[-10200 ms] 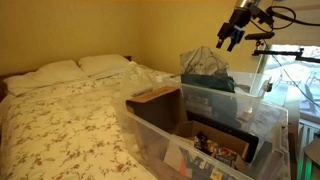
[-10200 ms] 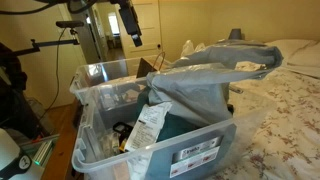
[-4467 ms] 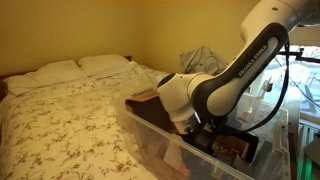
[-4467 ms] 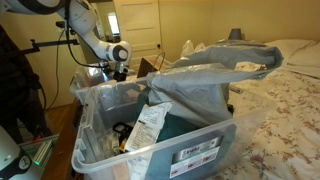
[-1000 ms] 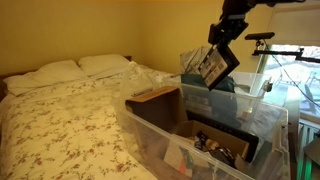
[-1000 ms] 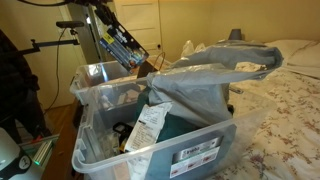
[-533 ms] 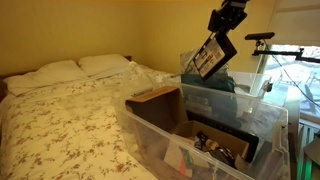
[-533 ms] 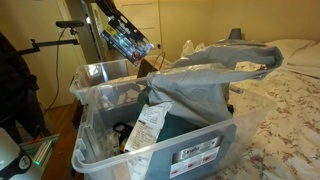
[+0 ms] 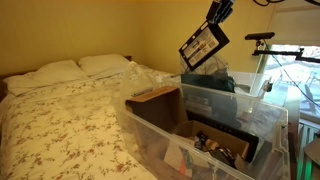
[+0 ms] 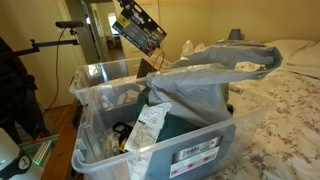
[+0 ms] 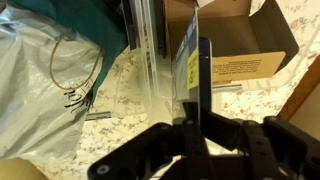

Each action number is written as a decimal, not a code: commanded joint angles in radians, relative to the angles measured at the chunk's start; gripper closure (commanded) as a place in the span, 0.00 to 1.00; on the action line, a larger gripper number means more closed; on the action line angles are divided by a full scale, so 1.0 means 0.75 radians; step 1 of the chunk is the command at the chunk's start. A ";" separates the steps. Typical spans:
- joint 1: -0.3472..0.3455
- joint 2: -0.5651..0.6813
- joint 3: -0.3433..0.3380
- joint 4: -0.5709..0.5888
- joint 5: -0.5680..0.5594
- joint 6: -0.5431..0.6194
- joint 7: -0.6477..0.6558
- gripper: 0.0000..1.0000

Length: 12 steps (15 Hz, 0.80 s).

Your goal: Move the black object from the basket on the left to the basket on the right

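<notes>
Next, I move the black slab toward the grey bag [image 11: 48, 85] with my gripper before lowering it past the side [image 11: 153, 62] between the baskets, because the slab hangs tilted above that side.
The black object [image 9: 203, 45] is a flat black slab with colourful print on one face, hanging tilted high in the air in both exterior views [image 10: 140, 28]. My gripper [image 9: 216, 14] is shut on its upper end. In the wrist view I see the slab [image 11: 204, 75] edge-on between the fingers of my gripper [image 11: 196, 128]. Below stand two clear plastic baskets side by side on the bed. One basket [image 10: 86, 112] holds small loose items and a cardboard box. The other basket [image 10: 205, 150] holds a grey plastic bag and teal cloth. The slab hangs above the wall between them.
A bed with a floral cover [image 9: 70, 125] and two pillows [image 9: 60, 70] lies beside the baskets. A cardboard box [image 11: 240, 50] and a grey bag [image 11: 40, 90] show below the wrist. A metal stand [image 10: 70, 28] and a doorway stand behind.
My gripper has risen with the black object and carried it sideways towards the basket with the grey bag. It has closed on the object. The baskets have not moved.
</notes>
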 commanded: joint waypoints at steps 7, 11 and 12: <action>-0.182 0.032 0.031 -0.019 0.139 0.007 -0.395 0.99; -0.357 0.061 0.129 -0.037 -0.124 0.115 -0.359 0.99; -0.378 0.086 0.135 -0.041 -0.153 0.143 -0.385 0.99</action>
